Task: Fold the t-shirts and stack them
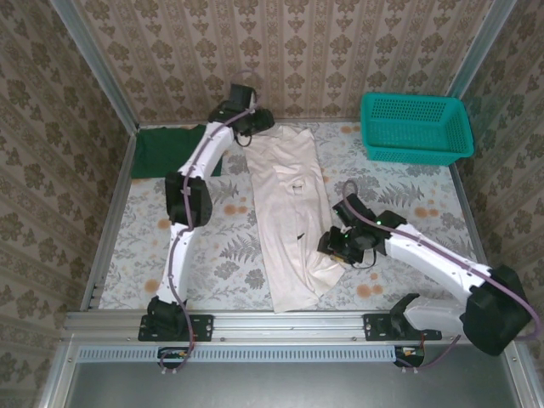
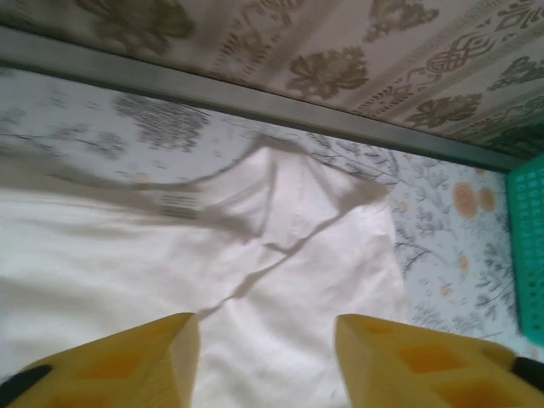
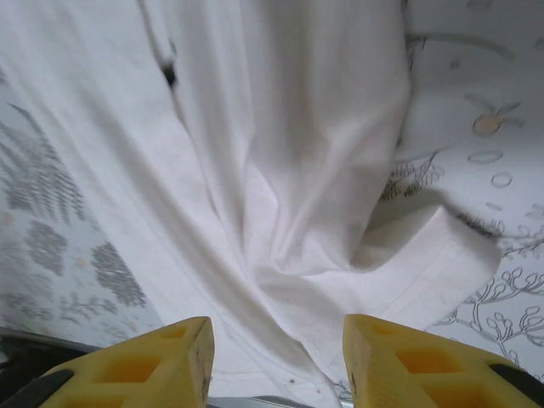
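I need to straighten the hem (image 1: 311, 301) first, because the off-white t-shirt's near end slants with a rumpled hem corner (image 1: 333, 274). Then my right gripper and my left gripper will take its corners.
The off-white t-shirt (image 1: 289, 212) lies in a long narrow strip down the middle of the table, with a small dark mark near its centre. The dark green t-shirt (image 1: 170, 151) lies flat at the back left, partly under the left arm. My left gripper (image 1: 253, 127) hovers at the off-white shirt's far left corner. Its yellow fingers (image 2: 161, 357) stand apart over the cloth (image 2: 280, 280), holding nothing. My right gripper (image 1: 333, 246) is at the shirt's right edge near the hem, open (image 3: 276, 331) above rumpled cloth (image 3: 297, 212).
A teal mesh basket (image 1: 416, 127) stands at the back right; its edge (image 2: 531, 246) shows in the left wrist view. Patterned walls and a metal rail (image 2: 255, 102) close the back. The floral tabletop (image 1: 416, 204) lies bare to the right.
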{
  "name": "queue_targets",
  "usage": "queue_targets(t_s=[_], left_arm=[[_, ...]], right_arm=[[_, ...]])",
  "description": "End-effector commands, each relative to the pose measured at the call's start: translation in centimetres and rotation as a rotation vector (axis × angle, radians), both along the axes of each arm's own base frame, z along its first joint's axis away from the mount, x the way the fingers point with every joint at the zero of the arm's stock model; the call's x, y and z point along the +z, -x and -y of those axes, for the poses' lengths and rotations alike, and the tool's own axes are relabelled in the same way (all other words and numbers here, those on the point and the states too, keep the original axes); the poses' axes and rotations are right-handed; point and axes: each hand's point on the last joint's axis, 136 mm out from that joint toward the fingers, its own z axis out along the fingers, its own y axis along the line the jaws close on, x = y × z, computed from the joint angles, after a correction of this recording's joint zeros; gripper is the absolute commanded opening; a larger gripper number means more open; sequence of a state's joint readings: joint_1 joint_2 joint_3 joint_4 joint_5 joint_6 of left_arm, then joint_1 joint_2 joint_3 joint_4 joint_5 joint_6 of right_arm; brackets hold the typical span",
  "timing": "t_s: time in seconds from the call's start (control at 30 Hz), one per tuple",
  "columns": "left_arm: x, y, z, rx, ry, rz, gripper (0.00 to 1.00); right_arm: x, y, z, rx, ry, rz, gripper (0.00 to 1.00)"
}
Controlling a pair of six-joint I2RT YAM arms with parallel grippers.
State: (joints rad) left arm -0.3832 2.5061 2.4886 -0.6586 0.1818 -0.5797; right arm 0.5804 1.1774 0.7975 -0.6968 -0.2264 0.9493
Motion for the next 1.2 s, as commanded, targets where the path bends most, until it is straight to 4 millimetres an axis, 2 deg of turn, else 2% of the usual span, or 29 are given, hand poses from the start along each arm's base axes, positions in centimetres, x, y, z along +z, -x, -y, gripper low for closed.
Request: queue_targets(t_s=[0.0, 0.1, 0.17, 0.27, 0.4, 0.6, 0.8, 0.97, 1.07, 1.17], left_arm=[[-6.1, 4.8, -1.2, -0.057, -0.164, -0.220, 0.45], [-9.3, 6.8, -2.1, -0.049, -0.227, -0.313, 0.43], [-11.1, 7.6, -2.0, -0.062, -0.260, -0.353, 0.44], [-13.2, 7.7, -1.4, -0.081, -0.292, -0.379, 0.44], [-15.7, 6.8, -0.6, -0.091, -0.304, -0.393, 0.44], [-17.3, 3.1, 0.7, -0.039, -0.214, -0.301, 0.45], [-17.1, -1.9, 1.3, 0.060, -0.014, -0.190, 0.44], [-13.6, -5.1, 1.7, 0.093, 0.134, -0.074, 0.46], [-11.1, -5.6, 2.1, 0.072, 0.179, -0.035, 0.50], [-8.8, -5.0, 2.6, 0.029, 0.209, -0.035, 0.57]], right_arm=[[0.2, -0.8, 0.4, 0.016, 0.004, 0.051, 0.44], [0.2, -2.0, 0.1, 0.037, 0.007, 0.071, 0.43], [-0.5, -2.5, 0.3, 0.034, 0.023, 0.055, 0.43], [-1.7, -3.2, 0.1, 0.037, 0.013, 0.023, 0.41], [-3.3, -2.9, -0.2, 0.058, 0.016, -0.047, 0.38], [-6.5, -1.3, 0.0, 0.068, 0.036, -0.181, 0.36], [-8.3, 0.3, 0.2, 0.052, 0.042, -0.286, 0.35], [-9.5, 1.6, -0.4, -0.014, -0.007, -0.356, 0.34], [-9.5, 1.4, -0.6, -0.084, -0.021, -0.337, 0.34], [-8.4, 0.6, 0.0, -0.199, -0.023, -0.275, 0.38]])
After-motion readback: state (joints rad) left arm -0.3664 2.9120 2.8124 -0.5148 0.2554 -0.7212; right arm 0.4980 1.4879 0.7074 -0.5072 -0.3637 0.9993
